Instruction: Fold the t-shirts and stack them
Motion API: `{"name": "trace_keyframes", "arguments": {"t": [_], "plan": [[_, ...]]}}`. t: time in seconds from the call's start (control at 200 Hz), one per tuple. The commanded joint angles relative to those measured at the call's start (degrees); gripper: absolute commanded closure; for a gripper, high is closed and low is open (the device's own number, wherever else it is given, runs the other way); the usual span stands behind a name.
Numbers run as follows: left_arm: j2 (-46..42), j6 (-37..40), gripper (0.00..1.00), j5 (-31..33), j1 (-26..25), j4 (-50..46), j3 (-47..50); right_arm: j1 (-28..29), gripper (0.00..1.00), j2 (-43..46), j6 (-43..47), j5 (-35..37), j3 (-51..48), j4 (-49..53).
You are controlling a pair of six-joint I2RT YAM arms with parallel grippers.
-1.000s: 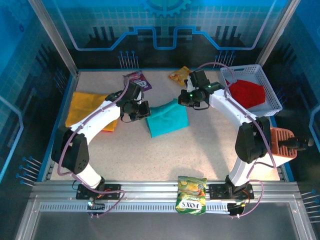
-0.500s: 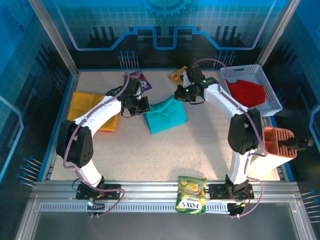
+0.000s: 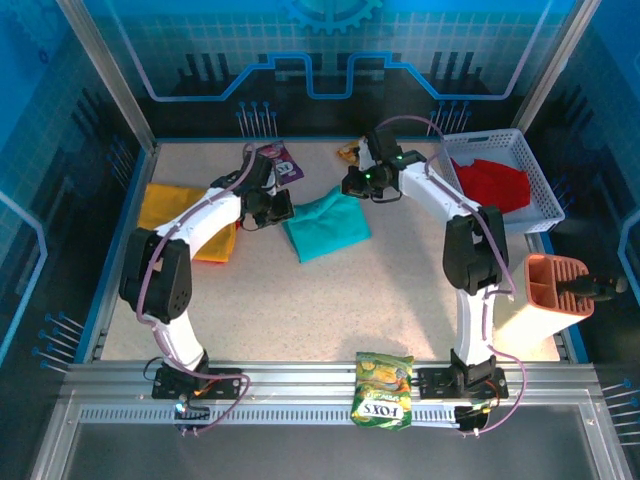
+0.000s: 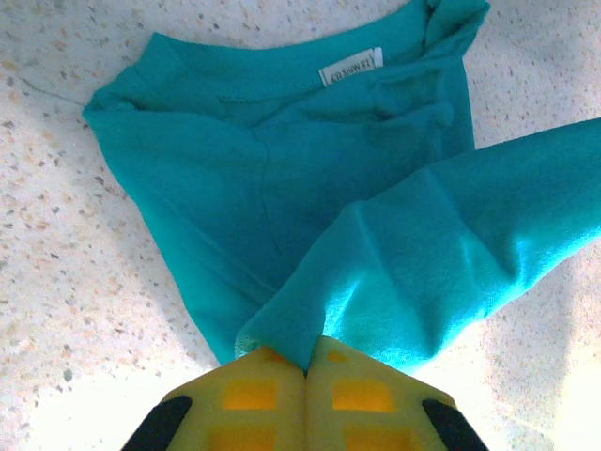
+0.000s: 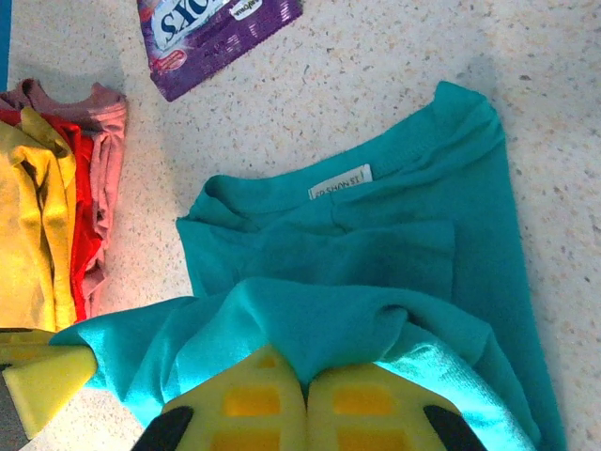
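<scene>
The lifted flap's edge (image 3: 321, 205) hangs spread in line with the teal t-shirt's collar, so the robot's right gripper should keep carrying the flap until it covers the neck label (image 5: 340, 181).
The teal t-shirt (image 3: 325, 225) lies folded at the table's middle back, its white neck label (image 4: 351, 68) (image 5: 341, 180) showing. My left gripper (image 3: 281, 208) is shut on the shirt's left edge (image 4: 310, 362). My right gripper (image 3: 352, 187) is shut on its far right fold (image 5: 308, 376). Both hold a lifted teal flap above the rest of the shirt. The yellow-orange t-shirt (image 3: 180, 215) lies folded at the left, with its edge (image 5: 28, 235) in the right wrist view. The red t-shirt (image 3: 492, 185) sits in the white basket (image 3: 540, 190).
A purple snack packet (image 3: 280, 160) (image 5: 216, 33) and a yellow one (image 3: 352, 152) lie at the back. A green packet (image 3: 383, 388) rests on the front rail. An orange holder (image 3: 555, 285) stands at the right edge.
Both grippers have moved toward the back of the table, dragging the teal shirt slightly back and left with them. The arms are stretched further out.
</scene>
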State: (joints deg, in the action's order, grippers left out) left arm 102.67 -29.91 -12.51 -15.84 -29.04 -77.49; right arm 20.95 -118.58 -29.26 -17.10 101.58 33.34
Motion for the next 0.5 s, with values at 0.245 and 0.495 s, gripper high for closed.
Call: {"name": "trace_keyframes", "arguments": {"t": [0.245, 0.495], "plan": [[4.78, 2.67, 0.92, -1.26, 2.49, 3.9, -3.36, -0.83, 1.0, -7.56, 1.05, -3.47, 9.78, -0.9], [7.84, 2.4, 0.91, -1.54, 4.52, 4.84, -4.95, -1.09, 1.0, -12.35, 0.95, -4.9, 14.33, -1.26]]}}
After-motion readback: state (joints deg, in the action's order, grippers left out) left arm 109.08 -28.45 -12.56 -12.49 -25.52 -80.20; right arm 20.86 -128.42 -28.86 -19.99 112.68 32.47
